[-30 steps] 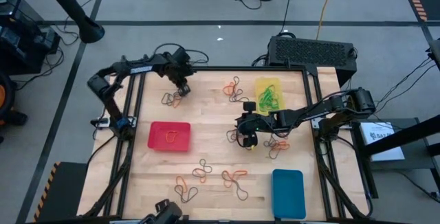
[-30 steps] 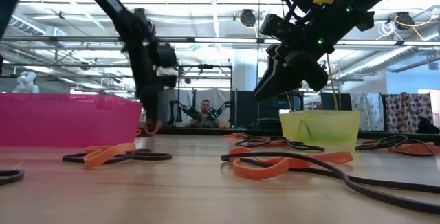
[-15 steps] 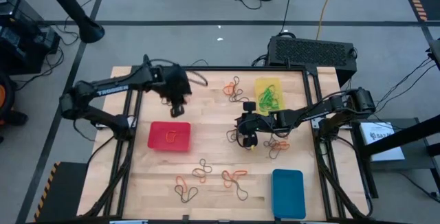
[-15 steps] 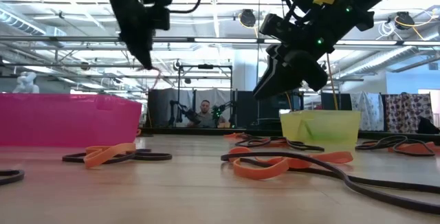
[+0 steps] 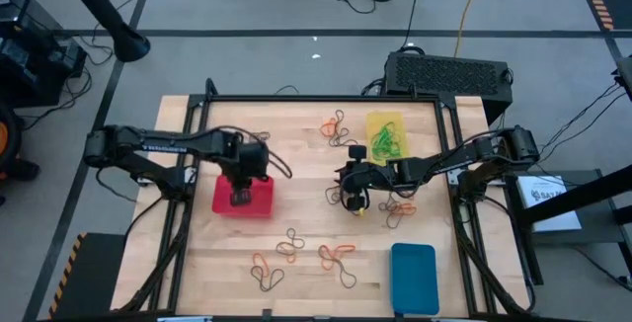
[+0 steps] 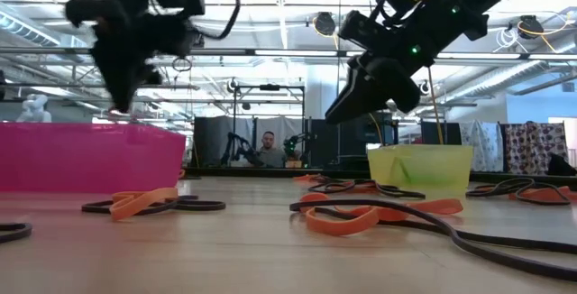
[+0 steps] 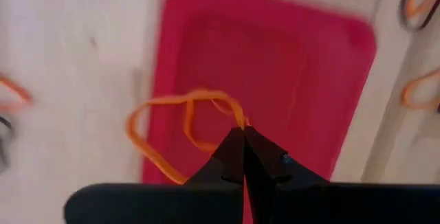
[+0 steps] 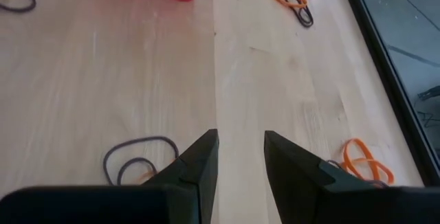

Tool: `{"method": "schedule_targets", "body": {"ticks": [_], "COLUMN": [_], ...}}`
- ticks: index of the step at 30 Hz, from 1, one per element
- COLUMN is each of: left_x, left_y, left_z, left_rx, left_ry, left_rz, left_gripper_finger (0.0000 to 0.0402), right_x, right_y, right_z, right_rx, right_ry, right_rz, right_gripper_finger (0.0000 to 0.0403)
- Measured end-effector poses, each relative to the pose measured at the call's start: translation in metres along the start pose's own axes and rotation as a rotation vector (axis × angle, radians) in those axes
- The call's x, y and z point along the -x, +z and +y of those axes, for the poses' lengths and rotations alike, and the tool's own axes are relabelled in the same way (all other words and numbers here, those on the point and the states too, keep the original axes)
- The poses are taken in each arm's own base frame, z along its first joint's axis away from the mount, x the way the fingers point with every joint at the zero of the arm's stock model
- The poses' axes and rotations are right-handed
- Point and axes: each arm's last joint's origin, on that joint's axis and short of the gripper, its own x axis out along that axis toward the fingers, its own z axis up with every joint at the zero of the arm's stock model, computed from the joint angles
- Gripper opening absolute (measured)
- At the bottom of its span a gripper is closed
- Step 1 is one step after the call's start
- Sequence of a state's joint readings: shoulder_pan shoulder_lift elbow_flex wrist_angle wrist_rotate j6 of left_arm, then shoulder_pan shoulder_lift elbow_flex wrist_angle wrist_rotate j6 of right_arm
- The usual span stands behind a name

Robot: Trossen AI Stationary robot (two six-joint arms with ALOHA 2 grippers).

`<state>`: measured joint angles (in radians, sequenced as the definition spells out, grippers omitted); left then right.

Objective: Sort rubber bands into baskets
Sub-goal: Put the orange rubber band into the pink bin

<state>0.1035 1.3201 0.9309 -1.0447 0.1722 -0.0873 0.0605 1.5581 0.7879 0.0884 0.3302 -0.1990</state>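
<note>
My left gripper is holding the orange rubber band [image 7: 194,95], which hangs alone over the red basket. It should keep lowering the band until the band's loop is inside the basket's rim, then let go.
My left gripper [image 5: 240,196] is over the red basket [image 5: 262,205], shut on an orange rubber band [image 7: 182,117]; in the low view it [image 6: 117,106] stands just above the basket's rim [image 6: 90,130]. My right gripper [image 8: 240,148] is open and empty above the table's middle [image 5: 354,200], beside a dark band [image 8: 134,157]. The yellow basket [image 5: 385,136] holds green bands. The blue basket [image 5: 414,278] stands at the near right. Loose bands lie in piles on the table [image 5: 306,253]. My left gripper pinches the orange band at one point of its loop [image 7: 237,116] between its two shut fingertips. The fingers come from above, pointing down. The band is a twisted loop that sticks out to one side of the fingertips, over the red basket's edge [image 7: 157,114].
More bands lie at the far middle [image 5: 338,129], by the right gripper [image 5: 397,208] and along the near edge [image 5: 267,268]. A black metal frame [image 5: 464,213] borders the table. A dark box [image 5: 449,73] stands beyond the far edge.
My left gripper has risen from the band pile at the far left with the orange band. It has gone toward the table's near edge and now stands over the red basket, still shut on the band.
</note>
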Motion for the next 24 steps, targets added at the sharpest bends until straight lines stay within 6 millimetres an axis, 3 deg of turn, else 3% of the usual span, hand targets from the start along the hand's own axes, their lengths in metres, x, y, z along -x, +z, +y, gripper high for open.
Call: {"method": "schedule_targets", "body": {"ticks": [10,16,24], "left_x": [-0.031,-0.033,-0.033], "left_y": [-0.023,-0.024,-0.018], "left_z": [-0.009,-0.006,-0.007], "left_rx": [0.132,0.121,0.034], "left_ry": [0.027,0.131,0.123], "left_rz": [0.119,0.101,0.042], "left_gripper_finger": [0.0002,0.0017,0.0063], "right_x": [0.0,0.0,0.0], "right_y": [0.001,0.001,0.001], "right_z": [0.0,0.0,0.0], "right_rx": [-0.01,-0.007,-0.006], "right_ry": [-0.002,-0.002,-0.002], "right_rz": [-0.012,-0.012,-0.012], "right_gripper_finger": [0.0112,0.0112,0.0112]}}
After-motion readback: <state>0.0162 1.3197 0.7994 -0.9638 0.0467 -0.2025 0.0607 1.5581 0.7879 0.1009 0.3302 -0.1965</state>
